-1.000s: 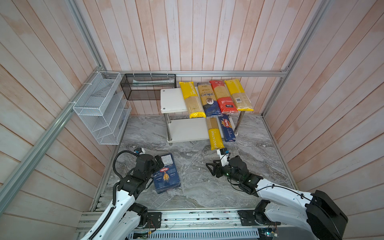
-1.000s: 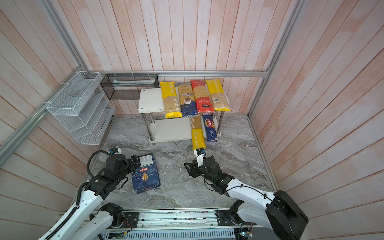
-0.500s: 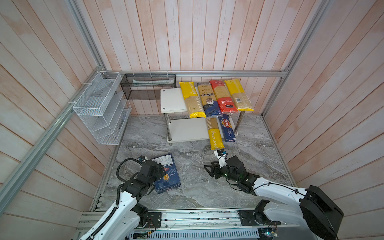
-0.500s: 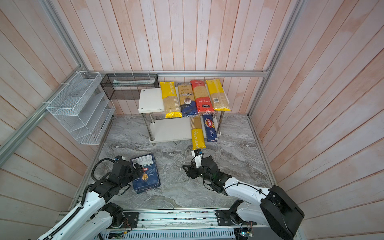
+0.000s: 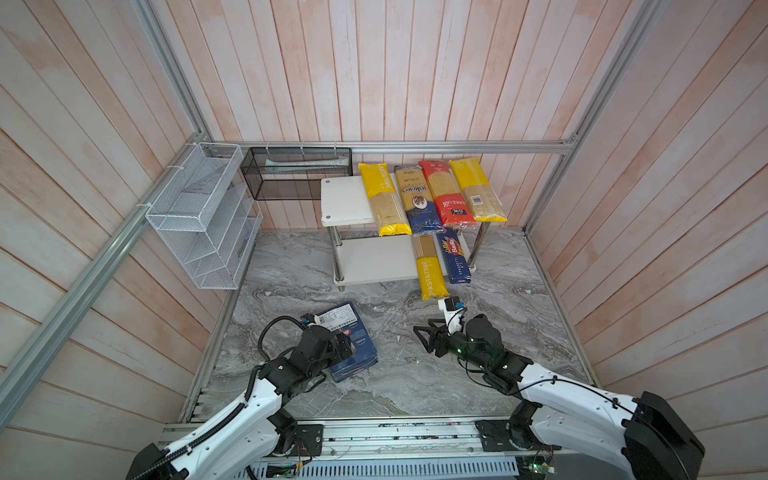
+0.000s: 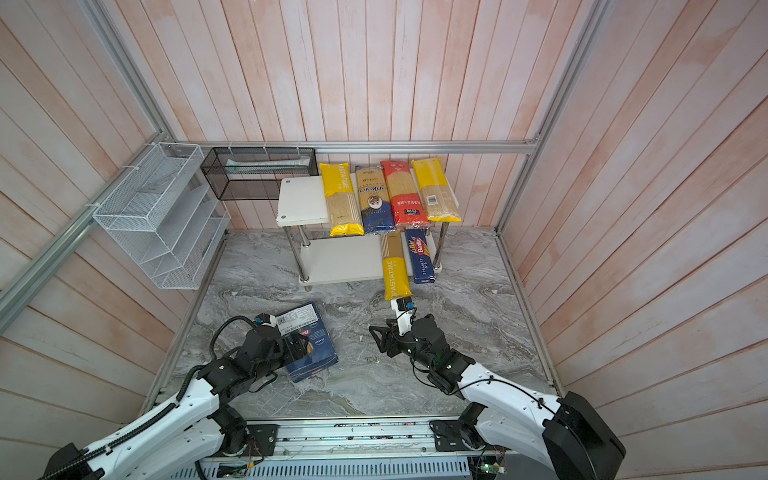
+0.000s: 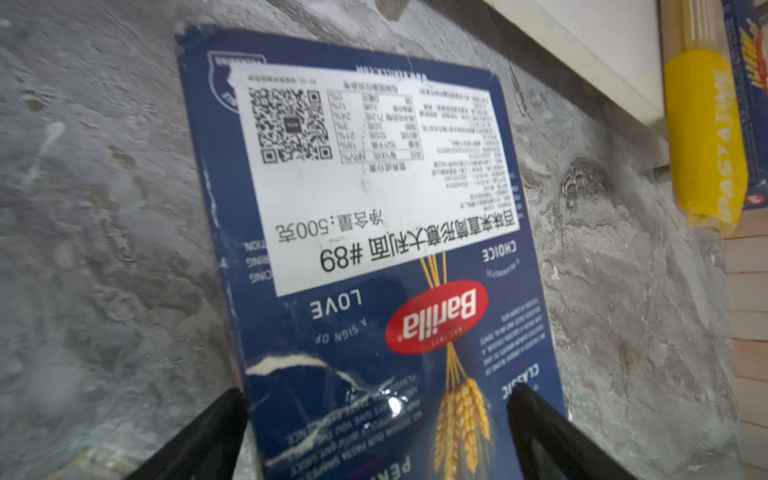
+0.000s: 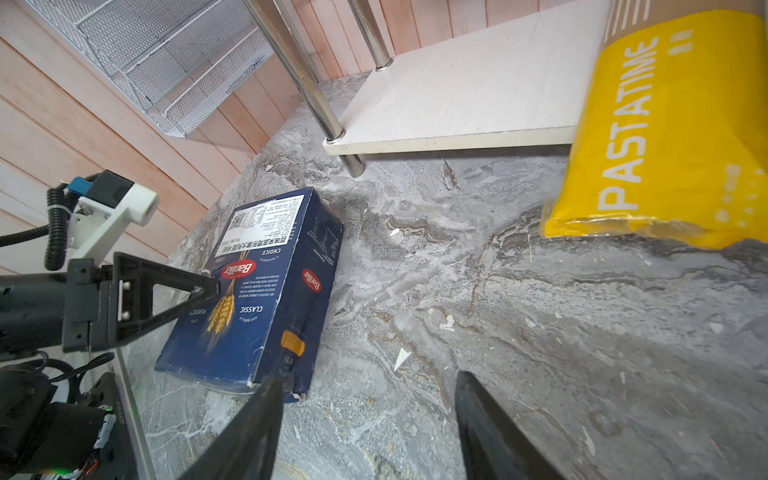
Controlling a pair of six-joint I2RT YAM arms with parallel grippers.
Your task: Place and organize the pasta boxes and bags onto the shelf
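I should push the wide Barilla box [image 5: 357,336] around toward the shelf and move my right gripper to its wheat end [image 5: 357,367], as it is wider than my left gripper opens.
The wide dark blue Barilla pasta box [image 5: 351,343] [image 7: 374,208] [image 8: 257,291] lies flat on the marble floor at front left. My left gripper [image 5: 347,345] [image 7: 378,405] is open over its near end: one finger beside the box's edge, the other above its printed face. To the right of the box, my right gripper [image 5: 424,340] [image 8: 369,382] is open and empty just above the floor, pointing toward it. The shelf [image 5: 345,203] carries several bags on top. On its lower board lie a PASTATIME bag [image 5: 428,266] [image 8: 665,137], overhanging the front, and the narrow Spaghetti box [image 5: 455,257].
A white wire organizer [image 5: 199,220] hangs on the left wall. A black mesh basket [image 5: 297,172] sits at the back, left of the shelf. Wooden slat walls and aluminium rails close in the marble floor [image 5: 395,382].
My left arm has dropped lower and brought its gripper over the wide box, which has shifted slightly. The right gripper has barely moved.
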